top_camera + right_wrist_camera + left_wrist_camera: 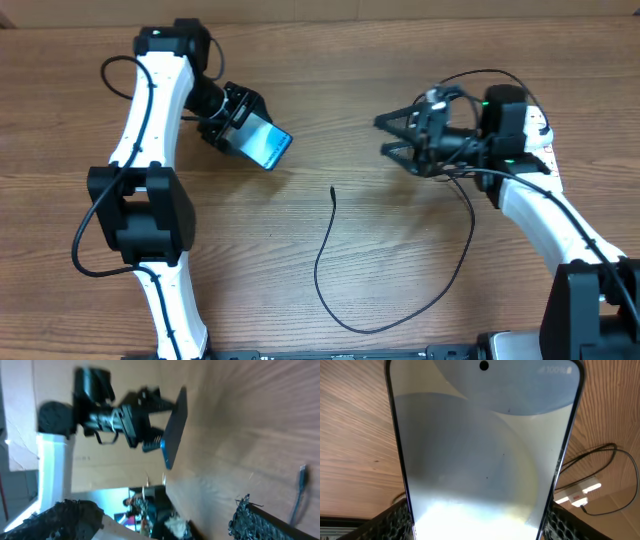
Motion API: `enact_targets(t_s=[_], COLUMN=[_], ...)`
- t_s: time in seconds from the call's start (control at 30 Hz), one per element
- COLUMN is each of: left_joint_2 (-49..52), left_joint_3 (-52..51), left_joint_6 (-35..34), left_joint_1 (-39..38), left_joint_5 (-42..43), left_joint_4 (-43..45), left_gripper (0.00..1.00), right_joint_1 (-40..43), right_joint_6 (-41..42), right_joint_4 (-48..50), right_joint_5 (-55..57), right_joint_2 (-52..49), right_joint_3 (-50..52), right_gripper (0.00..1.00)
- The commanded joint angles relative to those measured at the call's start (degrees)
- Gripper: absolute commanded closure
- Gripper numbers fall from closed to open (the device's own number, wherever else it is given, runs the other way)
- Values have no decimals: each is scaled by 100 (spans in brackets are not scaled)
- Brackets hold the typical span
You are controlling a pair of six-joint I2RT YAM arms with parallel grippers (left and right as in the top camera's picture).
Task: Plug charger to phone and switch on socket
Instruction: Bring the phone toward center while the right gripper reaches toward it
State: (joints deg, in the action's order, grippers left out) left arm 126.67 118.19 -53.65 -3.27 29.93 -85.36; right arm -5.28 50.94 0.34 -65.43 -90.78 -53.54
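My right gripper needs to keep going toward the phone until the fingers close across its thickness, because the phone's loose end sticks out edge-on to the open fingers.
My left gripper is shut on the phone and holds it tilted above the table at the back left. The lit screen fills the left wrist view, with my fingers on its two long edges. The right wrist view shows the phone edge-on. My right gripper is open and empty, pointing left toward the phone, fingers wide apart. The charger's black cable lies in a loop on the table, its tip free between the grippers, also seen in the right wrist view. The socket shows small and white with red marks; overhead the right arm hides part of it.
The wooden table runs to a cardboard wall at the back. The cable loop reaches near the front edge and rises to the right arm. Both arm bases stand at the front.
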Motion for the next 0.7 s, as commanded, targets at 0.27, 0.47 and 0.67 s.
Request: enact_targets(t_s=[0.27, 0.47, 0.67], left_joint_2=[-46, -46, -46], left_joint_3=[160, 160, 160], left_joint_6=[-1891, -2634, -2828], left_joint_1=[-706, -1043, -1405], left_joint_5=[-184, -186, -184], left_joint_4=[72, 76, 208], left_gripper=[96, 96, 96], right_joint_1=[-1353, -1626, -1683], right_joint_6=[170, 332, 332], right_joint_4=[-278, -542, -629], right_joint_5=[2050, 2623, 2730], right_joint_2=[26, 26, 26], right_joint_3=[-90, -90, -90], right_gripper=[0, 0, 0])
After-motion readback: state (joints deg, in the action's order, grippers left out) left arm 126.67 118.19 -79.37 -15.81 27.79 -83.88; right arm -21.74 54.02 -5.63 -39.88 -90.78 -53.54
